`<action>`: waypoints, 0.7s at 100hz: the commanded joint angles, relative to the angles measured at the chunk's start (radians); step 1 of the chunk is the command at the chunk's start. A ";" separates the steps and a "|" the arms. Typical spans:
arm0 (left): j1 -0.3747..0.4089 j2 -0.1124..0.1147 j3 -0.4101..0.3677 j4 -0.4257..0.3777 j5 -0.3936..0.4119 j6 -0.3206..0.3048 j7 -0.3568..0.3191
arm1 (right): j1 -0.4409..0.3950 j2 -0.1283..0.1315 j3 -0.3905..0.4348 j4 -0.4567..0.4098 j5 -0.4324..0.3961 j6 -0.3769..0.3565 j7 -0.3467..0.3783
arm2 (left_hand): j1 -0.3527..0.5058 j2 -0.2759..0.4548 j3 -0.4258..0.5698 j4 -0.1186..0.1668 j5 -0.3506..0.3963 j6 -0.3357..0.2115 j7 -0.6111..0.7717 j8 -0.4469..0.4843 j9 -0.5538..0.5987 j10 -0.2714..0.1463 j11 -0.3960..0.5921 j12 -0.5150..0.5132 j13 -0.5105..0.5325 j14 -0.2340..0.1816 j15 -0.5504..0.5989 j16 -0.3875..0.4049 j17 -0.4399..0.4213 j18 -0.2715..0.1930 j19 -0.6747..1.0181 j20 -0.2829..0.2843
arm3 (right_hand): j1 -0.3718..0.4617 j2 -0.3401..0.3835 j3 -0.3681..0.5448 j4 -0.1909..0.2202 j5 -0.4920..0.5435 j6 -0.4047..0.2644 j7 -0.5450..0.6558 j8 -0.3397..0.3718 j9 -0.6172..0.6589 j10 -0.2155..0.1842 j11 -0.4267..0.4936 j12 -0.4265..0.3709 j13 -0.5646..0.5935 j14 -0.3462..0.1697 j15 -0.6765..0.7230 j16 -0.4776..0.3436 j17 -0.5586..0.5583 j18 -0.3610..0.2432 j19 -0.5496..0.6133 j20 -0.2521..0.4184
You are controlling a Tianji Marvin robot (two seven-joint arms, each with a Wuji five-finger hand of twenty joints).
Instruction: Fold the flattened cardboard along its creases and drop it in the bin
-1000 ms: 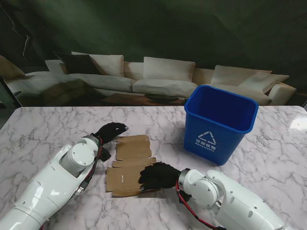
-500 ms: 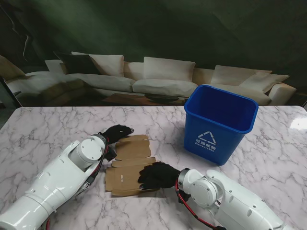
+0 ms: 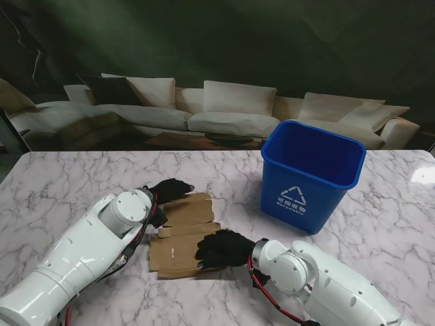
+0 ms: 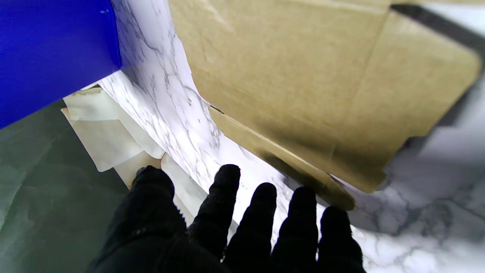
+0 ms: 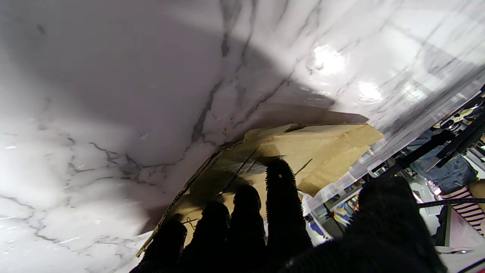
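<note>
A crease is running across the middle of the cardboard, so the far panel will turn over and lie on the near panel when I fold it.
The flattened brown cardboard lies on the marble table between my two arms, its flaps spread out. My left hand, in a black glove, hovers at the cardboard's far left corner with fingers apart and holds nothing; the left wrist view shows the cardboard just beyond the fingertips. My right hand rests flat on the cardboard's near right part, fingers spread on it, as the right wrist view's cardboard shows. The blue bin stands upright to the right, farther from me.
The marble table extends to the left and far side. A sofa backdrop runs behind the table's far edge. The bin's blue wall fills a corner of the left wrist view.
My left hand has moved rightward, reaching the cardboard's far left corner. The right hand and the cardboard have hardly moved.
</note>
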State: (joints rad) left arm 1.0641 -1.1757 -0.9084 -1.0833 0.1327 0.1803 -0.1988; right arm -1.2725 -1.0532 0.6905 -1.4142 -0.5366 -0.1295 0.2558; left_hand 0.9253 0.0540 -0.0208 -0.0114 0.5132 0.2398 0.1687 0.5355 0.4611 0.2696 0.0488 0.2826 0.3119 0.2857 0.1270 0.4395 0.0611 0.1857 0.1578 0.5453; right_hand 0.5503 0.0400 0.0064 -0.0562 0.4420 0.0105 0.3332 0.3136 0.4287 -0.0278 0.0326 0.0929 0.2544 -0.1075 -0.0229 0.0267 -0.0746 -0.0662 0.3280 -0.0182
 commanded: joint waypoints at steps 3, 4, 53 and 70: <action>0.019 0.004 0.012 -0.004 -0.025 0.028 -0.065 | -0.014 0.002 -0.016 0.036 -0.004 0.011 0.019 | -0.009 0.012 -0.017 -0.010 0.010 0.003 -0.006 -0.014 0.029 0.000 0.014 0.020 0.130 0.052 0.136 0.121 0.070 0.126 0.272 0.139 | -0.027 0.036 -0.022 0.012 0.022 0.022 0.012 -0.007 0.012 0.043 0.100 0.032 0.009 0.022 0.004 0.003 0.019 0.084 0.079 0.003; 0.019 0.005 0.013 -0.006 -0.026 0.030 -0.069 | -0.014 0.002 -0.016 0.036 -0.004 0.011 0.019 | -0.009 0.012 -0.018 -0.010 0.010 0.003 -0.006 -0.014 0.029 0.000 0.015 0.020 0.133 0.054 0.138 0.126 0.069 0.127 0.282 0.140 | -0.027 0.036 -0.022 0.012 0.022 0.022 0.012 -0.007 0.012 0.044 0.100 0.032 0.008 0.022 0.004 0.003 0.019 0.084 0.079 0.003; 0.024 0.022 0.019 -0.060 -0.098 0.081 -0.167 | 0.000 0.000 -0.031 0.049 0.005 0.020 0.022 | -0.006 0.015 -0.018 -0.011 0.000 0.016 -0.017 -0.022 0.005 0.028 0.003 0.008 0.188 0.091 0.216 0.210 0.047 0.134 0.526 0.089 | -0.028 0.036 -0.022 0.011 0.021 0.025 0.010 -0.008 0.011 0.046 0.099 0.031 0.007 0.023 0.004 0.003 0.019 0.084 0.074 0.002; 0.060 0.025 -0.009 -0.113 -0.118 0.063 -0.162 | 0.001 0.000 -0.033 0.051 0.005 0.024 0.024 | -0.006 0.013 -0.018 -0.011 -0.009 0.017 -0.021 -0.025 -0.020 0.027 -0.002 -0.001 0.206 0.100 0.242 0.226 0.059 0.145 0.567 0.085 | -0.028 0.036 -0.022 0.011 0.020 0.026 0.009 -0.008 0.012 0.047 0.098 0.030 0.006 0.024 0.004 0.003 0.019 0.085 0.073 0.002</action>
State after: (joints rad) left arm 1.0880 -1.1432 -0.9279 -1.1791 0.0212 0.2537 -0.3379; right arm -1.2542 -1.0555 0.6742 -1.4042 -0.5257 -0.1225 0.2586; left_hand 0.9261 0.0540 -0.0209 -0.0114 0.5132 0.2536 0.1591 0.5239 0.4701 0.2937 0.0480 0.2914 0.4802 0.3426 0.3200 0.6438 0.0154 0.2160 0.5175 0.5809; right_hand 0.5503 0.0400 0.0064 -0.0562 0.4419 0.0031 0.3317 0.3042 0.4272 -0.0368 0.0326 0.0929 0.2543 -0.1156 -0.0230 0.0266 -0.0759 -0.0711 0.3394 -0.0184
